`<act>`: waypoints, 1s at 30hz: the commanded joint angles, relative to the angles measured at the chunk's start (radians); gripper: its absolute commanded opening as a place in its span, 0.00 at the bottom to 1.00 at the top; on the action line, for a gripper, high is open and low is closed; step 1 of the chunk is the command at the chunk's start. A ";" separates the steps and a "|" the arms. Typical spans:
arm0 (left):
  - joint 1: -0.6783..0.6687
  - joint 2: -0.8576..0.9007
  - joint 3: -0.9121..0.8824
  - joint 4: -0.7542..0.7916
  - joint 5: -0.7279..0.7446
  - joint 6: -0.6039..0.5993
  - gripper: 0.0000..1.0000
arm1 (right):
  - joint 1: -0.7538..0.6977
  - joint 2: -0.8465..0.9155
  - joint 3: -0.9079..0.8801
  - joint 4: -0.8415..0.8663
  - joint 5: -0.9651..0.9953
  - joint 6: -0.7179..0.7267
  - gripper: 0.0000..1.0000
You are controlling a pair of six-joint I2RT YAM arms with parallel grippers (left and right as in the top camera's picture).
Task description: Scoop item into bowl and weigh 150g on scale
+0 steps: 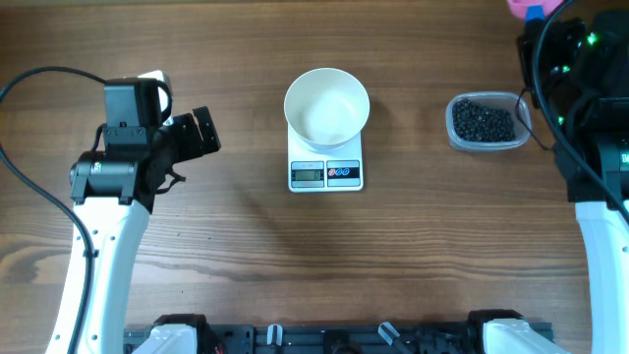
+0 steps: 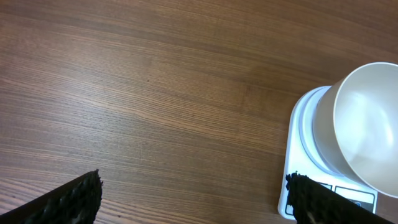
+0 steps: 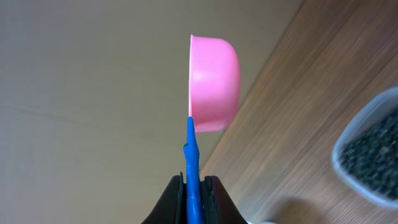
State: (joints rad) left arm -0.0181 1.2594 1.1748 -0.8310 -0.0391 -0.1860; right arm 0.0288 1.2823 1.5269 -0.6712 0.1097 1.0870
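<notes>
My right gripper should swing back and aim the scoop down at the black beads point(image 1: 482, 122), since the pink scoop point(image 1: 532, 8) points past the table's far edge, beyond the tub.
The white bowl point(image 1: 327, 106) stands on the small white scale point(image 1: 325, 173) at the table's middle, and no beads show inside it. The black beads point(image 1: 482, 122) fill a clear tub point(image 1: 517, 130) to its right. My right gripper point(image 3: 194, 180) is shut on the blue handle point(image 3: 191, 152) of a pink scoop point(image 3: 214, 81), held high past the table's far right edge; the cup is side-on, its inside hidden. My left gripper point(image 2: 194, 180) is open over bare wood, left of the scale point(image 2: 301, 118) and bowl point(image 2: 367, 124).
Black cables run along both arms point(image 1: 39, 74). The arm bases sit on a rail at the front edge point(image 1: 334, 339). The tub of beads point(image 3: 373, 152) lies low right in the right wrist view, with the table's far edge beside the scoop.
</notes>
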 commanded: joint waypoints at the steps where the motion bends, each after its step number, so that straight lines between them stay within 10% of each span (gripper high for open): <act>1: 0.005 -0.004 -0.003 -0.001 0.005 -0.009 1.00 | -0.002 0.031 0.018 0.006 0.130 -0.215 0.04; 13: 0.005 -0.004 -0.003 -0.001 0.005 -0.009 1.00 | -0.002 0.062 0.018 -0.078 0.182 -0.839 0.04; 30: 0.005 -0.004 -0.003 -0.001 0.005 -0.009 1.00 | -0.002 -0.023 0.018 -0.098 -0.111 -0.878 0.04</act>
State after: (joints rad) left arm -0.0181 1.2594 1.1748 -0.8310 -0.0387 -0.1860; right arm 0.0273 1.3052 1.5269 -0.7662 0.1028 0.2283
